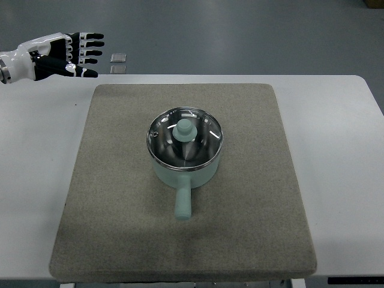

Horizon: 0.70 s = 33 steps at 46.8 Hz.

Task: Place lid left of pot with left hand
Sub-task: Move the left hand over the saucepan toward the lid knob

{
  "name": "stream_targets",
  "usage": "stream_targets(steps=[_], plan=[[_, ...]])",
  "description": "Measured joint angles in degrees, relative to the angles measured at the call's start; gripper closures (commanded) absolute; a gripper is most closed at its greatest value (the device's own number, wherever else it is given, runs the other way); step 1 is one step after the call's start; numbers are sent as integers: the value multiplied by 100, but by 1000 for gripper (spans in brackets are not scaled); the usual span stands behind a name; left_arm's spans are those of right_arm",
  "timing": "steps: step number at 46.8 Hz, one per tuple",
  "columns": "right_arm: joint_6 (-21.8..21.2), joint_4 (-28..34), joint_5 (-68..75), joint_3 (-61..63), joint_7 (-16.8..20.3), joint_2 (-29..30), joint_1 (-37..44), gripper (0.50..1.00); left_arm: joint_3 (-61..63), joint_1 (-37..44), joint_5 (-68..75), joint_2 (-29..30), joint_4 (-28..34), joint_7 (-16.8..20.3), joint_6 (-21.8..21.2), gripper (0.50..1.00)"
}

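Note:
My gripper will uncover an empty pot point(201, 175) when it lifts the glass lid by the lid's knob, because only shiny steel point(171, 150) shows through the lid.
A pale green pot point(183, 174) stands in the middle of a grey-brown mat point(120, 210), its handle pointing toward the near edge. A glass lid point(207, 135) with a steel rim and a pale green knob point(185, 129) sits on the pot. My left hand point(72, 55) is at the upper left, beyond the table's far edge and well away from the pot. Its fingers are spread out flat and hold nothing. My right hand does not show.
The mat lies on a white table point(36, 156). Two small grey squares point(119, 63) lie on the floor beyond the table's far edge, just right of my left hand. Bare mat lies left of the pot.

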<state>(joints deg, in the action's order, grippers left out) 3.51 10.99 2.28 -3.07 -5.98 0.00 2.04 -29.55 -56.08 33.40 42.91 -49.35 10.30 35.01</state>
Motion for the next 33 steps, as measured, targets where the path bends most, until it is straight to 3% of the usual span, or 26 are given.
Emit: stream_targets(steps=[15, 23, 33], plan=[[0, 0, 0, 0, 1, 0, -3, 576, 20, -253, 1835, 83, -758, 52, -3, 508], [0, 0, 0, 0, 1, 0, -1, 576, 21, -435, 2766, 432, -1624, 56, -3, 508], [0, 0, 0, 0, 1, 0, -2, 576, 78, -819, 3345, 454, -2441, 97, -2, 508]])
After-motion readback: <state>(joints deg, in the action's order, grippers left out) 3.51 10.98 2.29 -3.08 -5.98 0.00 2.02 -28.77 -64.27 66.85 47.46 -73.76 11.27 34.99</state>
